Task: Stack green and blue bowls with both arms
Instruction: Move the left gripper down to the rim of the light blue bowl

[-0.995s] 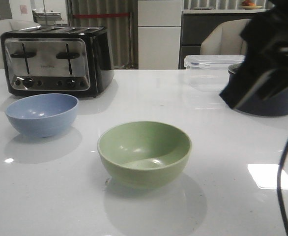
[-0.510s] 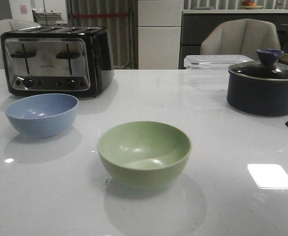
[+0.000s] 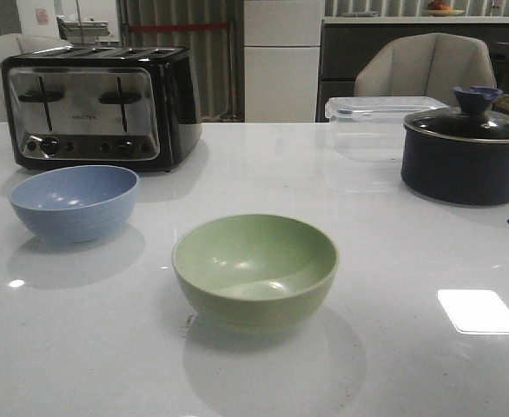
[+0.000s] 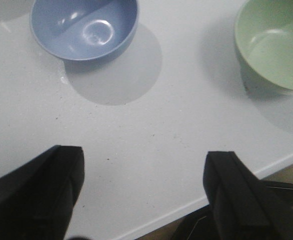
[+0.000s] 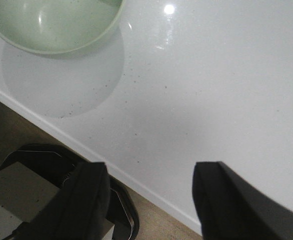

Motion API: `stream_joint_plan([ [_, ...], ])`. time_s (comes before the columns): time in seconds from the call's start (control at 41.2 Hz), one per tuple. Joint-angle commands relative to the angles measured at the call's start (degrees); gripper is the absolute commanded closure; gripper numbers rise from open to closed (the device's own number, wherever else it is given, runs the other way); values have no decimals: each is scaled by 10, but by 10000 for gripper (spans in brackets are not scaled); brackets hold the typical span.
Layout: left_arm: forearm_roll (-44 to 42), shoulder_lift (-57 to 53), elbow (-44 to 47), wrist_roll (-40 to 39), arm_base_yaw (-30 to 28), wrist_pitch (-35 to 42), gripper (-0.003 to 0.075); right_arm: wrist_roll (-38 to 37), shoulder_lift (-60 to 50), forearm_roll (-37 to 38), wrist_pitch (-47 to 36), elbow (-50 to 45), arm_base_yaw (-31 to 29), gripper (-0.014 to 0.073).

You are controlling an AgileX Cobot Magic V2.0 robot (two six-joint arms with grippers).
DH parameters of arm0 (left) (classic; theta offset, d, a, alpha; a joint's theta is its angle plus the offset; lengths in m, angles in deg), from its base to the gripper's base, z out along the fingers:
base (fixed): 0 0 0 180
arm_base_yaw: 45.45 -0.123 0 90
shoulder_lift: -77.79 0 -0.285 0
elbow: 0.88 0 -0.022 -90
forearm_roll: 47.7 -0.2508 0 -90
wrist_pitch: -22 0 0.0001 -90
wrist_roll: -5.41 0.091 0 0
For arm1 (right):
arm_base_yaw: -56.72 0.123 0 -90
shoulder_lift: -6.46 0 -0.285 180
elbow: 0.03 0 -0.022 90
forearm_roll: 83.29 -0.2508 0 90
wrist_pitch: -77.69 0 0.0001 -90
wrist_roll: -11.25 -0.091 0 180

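Observation:
My gripper will lower the blue bowl (image 3: 75,203) into the green bowl. Both bowls have similar sloping sides (image 3: 256,311), so the blue bowl should sit inside with its rim higher up.
The pale green bowl (image 3: 254,271) stands upright and empty at the middle of the white table. The dusty blue bowl (image 3: 74,201) stands upright to its left, in front of the toaster, apart from it. Both bowls also show in the left wrist view: the blue one (image 4: 84,27) and the green one (image 4: 274,42). The green bowl's rim shows in the right wrist view (image 5: 51,25). My left gripper (image 4: 144,192) is open and empty over the table's front edge. My right gripper (image 5: 151,200) is open and empty over the front edge too. Only a dark tip of the right gripper shows in the front view.
A black and chrome toaster (image 3: 98,104) stands at the back left. A dark navy pot with a glass lid (image 3: 467,152) and a clear plastic box (image 3: 372,122) stand at the back right. The table's front edge (image 5: 61,137) lies under both grippers.
One second ago a dark arm filled the right of the front view, hiding the pot. It has drawn back almost out of view. The bowls have not moved.

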Motion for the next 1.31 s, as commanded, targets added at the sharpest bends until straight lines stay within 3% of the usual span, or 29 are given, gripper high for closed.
stream_joint_plan([
  [0.0,-10,45,-49,-18,-33,24,171,-1,-10,5,-23,15,0,109],
  [0.243,35,189,-150,-18,-131,-2,171,-1,-10,5,-23,15,0,109],
  [0.388,41,276,-213,-18,-159,-4,171,-1,-10,5,-23,15,0,109],
  [0.777,46,447,-354,-18,-163,-3,172,-1,-10,5,-23,15,0,109],
  [1.165,46,522,-377,-18,-163,85,174,-1,-10,5,-23,15,0,109],
  [1.286,46,524,-377,-18,-163,93,223,-1,-10,5,-23,15,0,109],
])
